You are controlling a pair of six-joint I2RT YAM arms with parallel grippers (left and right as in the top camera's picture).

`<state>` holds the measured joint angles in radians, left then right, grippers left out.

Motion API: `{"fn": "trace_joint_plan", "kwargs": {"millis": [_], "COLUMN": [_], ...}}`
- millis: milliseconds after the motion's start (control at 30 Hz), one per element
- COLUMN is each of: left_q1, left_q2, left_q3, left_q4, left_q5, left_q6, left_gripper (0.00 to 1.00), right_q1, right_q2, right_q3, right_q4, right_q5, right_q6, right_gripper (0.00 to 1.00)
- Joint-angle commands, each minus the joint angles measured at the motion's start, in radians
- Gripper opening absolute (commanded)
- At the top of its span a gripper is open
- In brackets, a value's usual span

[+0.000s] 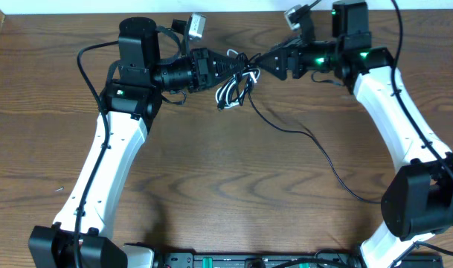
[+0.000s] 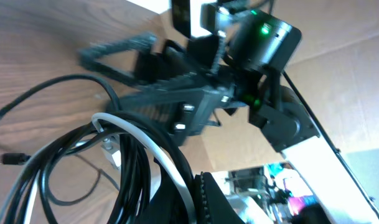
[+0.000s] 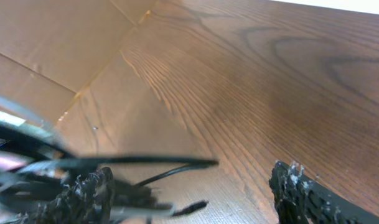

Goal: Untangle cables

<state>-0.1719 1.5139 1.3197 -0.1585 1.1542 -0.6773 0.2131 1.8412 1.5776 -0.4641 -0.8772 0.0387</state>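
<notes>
Next, my right gripper takes the bundle point(image 1: 230, 93) after I first draw the grippers apart, because the bundle sits beside my right gripper's finger, outside its open fingers.
A tangle of thin black and white cables point(image 1: 235, 85) hangs above the table at the back centre. My left gripper point(image 1: 239, 69) is shut on the bundle; in the left wrist view the black and white cords point(image 2: 136, 168) run through its jaws point(image 2: 198, 202). My right gripper point(image 1: 262, 63) faces it from the right, tips close to the bundle. In the right wrist view its fingers point(image 3: 189, 193) stand wide apart, with blurred cable strands point(image 3: 158, 165) reaching past the left finger into the gap between them. One long black cable point(image 1: 319, 149) trails from the tangle across the table to the right.
The wooden table point(image 1: 211, 186) lies below. A small black plug end point(image 2: 12, 158) hangs above the table in the left wrist view. The right arm's base point(image 1: 423, 197) stands at the front right, the left arm's base point(image 1: 62, 249) at the front left.
</notes>
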Motion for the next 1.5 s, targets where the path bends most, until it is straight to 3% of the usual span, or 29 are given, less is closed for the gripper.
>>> {"fn": "trace_joint_plan", "kwargs": {"millis": [0, 367, 600, 700, 867, 1033, 1167, 1467], "left_q1": [0.002, 0.002, 0.002, 0.002, 0.003, 0.003, 0.002, 0.002], "left_q2": [-0.012, -0.012, -0.012, -0.012, -0.001, 0.040, 0.097, 0.164], "left_q3": [0.006, 0.006, 0.006, 0.006, 0.006, 0.006, 0.006, 0.006], "left_q4": [0.008, 0.008, 0.095, 0.168, 0.151, 0.017, -0.043, -0.042], "left_q5": [0.077, 0.142, 0.224, 0.264, 0.262, 0.108, 0.038, 0.038], "left_q6": [-0.033, -0.220, -0.311, -0.216, 0.081, 0.286, 0.356, 0.360], "left_gripper": [0.07, 0.07, 0.07, 0.07, 0.08, 0.08, 0.08, 0.08], "right_q1": [0.032, 0.080, 0.080, 0.058, 0.000, -0.061, -0.075, 0.001], "right_q2": [0.003, 0.010, 0.010, 0.008, -0.021, -0.071, -0.073, -0.063], "right_q3": [0.021, 0.021, 0.021, 0.021, 0.024, 0.024, 0.024, 0.022], "right_q4": [0.002, 0.156, 0.142, 0.130, 0.098, 0.012, -0.019, -0.097], "right_q5": [0.074, 0.150, 0.219, 0.207, 0.105, 0.106, 0.036, 0.067], "right_q6": [0.004, 0.005, 0.071, 0.135, 0.225, 0.381, 0.474, 0.560], "right_gripper": [0.76, 0.70, 0.57, 0.56, 0.58, 0.57, 0.50, 0.42]}}
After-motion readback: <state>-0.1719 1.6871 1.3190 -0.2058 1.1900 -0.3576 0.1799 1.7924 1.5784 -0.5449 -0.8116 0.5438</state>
